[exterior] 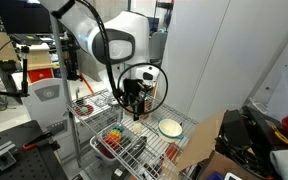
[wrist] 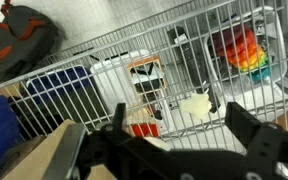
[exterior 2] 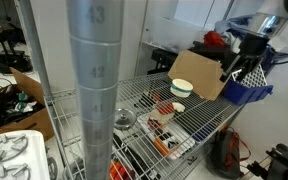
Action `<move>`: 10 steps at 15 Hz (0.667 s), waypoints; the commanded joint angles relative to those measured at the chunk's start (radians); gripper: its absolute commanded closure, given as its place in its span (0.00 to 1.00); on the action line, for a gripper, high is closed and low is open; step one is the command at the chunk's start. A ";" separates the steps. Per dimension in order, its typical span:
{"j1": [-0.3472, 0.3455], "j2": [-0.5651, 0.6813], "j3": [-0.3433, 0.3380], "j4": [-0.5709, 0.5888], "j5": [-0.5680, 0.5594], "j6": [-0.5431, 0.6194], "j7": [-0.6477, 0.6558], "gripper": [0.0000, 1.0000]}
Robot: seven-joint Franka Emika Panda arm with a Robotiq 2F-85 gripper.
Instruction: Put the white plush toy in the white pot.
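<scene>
The white plush toy (wrist: pixel 195 105) lies uncovered, lined up with the gap of my open fingers (wrist: pixel 180 129). I keep bringing my gripper down until they straddle the toy.
The white plush toy (wrist: pixel 194 105) is a small pale lump lying on the wire shelf (wrist: pixel 104 55), seen in the wrist view between and just beyond my fingers. My gripper (wrist: pixel 176 118) is open and empty, hovering above the shelf (exterior: pixel 189 125) and the toy. In both exterior views the gripper (exterior: pixel 134 106) (exterior 2: pixel 234 72) hangs in the air over the shelf. The white pot (exterior: pixel 170 127) (exterior 2: pixel 181 88) is a low round vessel with a pale inside, standing on the shelf next to a cardboard box. I can make out the toy in both exterior views.
A rainbow-coloured object (wrist: pixel 246 50) (exterior: pixel 114 134) in a basket and a red container (exterior: pixel 108 149) sit beneath the wire shelf. A cardboard box (exterior 2: pixel 200 68) stands behind the pot. A blue bin (wrist: pixel 52 86) and a backpack (wrist: pixel 19 45) lie below. A thick metal post (exterior 2: pixel 92 90) blocks part of an exterior view.
</scene>
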 commanded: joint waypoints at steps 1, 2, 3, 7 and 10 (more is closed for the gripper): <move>0.007 0.182 -0.001 0.212 0.033 -0.038 0.041 0.00; 0.009 0.225 0.000 0.255 0.035 -0.041 0.051 0.00; 0.011 0.263 0.001 0.294 0.038 -0.047 0.060 0.00; 0.030 0.391 0.014 0.420 0.049 -0.077 0.090 0.00; 0.053 0.472 0.020 0.490 0.046 -0.096 0.121 0.00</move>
